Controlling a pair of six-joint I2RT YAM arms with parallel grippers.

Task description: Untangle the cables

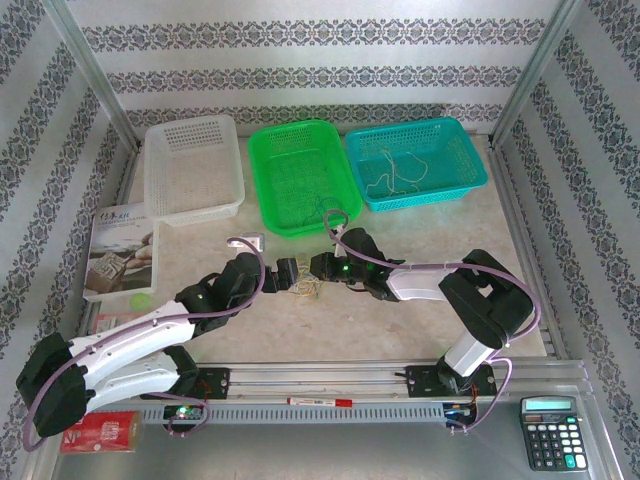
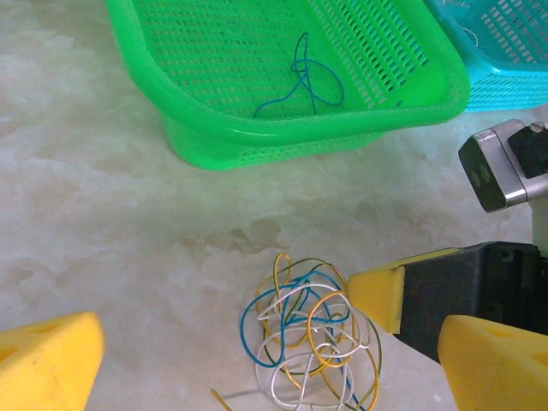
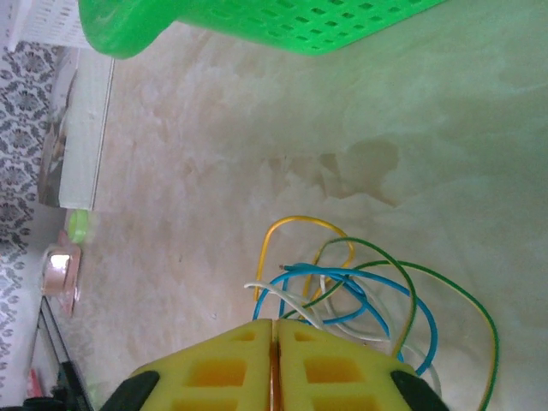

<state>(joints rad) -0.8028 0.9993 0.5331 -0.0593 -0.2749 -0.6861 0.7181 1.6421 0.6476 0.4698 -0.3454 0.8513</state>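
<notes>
My gripper will pull a yellow cable (image 2: 281,260), and the cable will slide out and leave the rest of the tangle behind, because the cables lie in open, loose loops (image 2: 310,330).
A tangle of thin yellow, blue, white and green cables (image 1: 305,289) (image 2: 308,338) (image 3: 360,291) lies on the table between my two grippers. My right gripper (image 1: 320,268) (image 3: 274,330) is shut at the tangle's right edge, and wires run in under its yellow pads (image 2: 381,295); which wire is pinched I cannot tell. My left gripper (image 1: 285,272) (image 2: 270,347) stands wide open over the tangle, its fingers (image 2: 47,360) clear of the wires. A single blue cable (image 2: 300,81) lies in the green basket (image 1: 258,185). Pale cables (image 1: 400,170) lie in the teal basket (image 1: 420,198).
A white basket (image 1: 192,165) stands at the back left, beside the green one (image 2: 257,133). A booklet (image 1: 120,250) lies at the left edge. A red pen (image 1: 320,401), a calculator (image 1: 550,432) and a red packet (image 1: 98,432) sit by the arm bases.
</notes>
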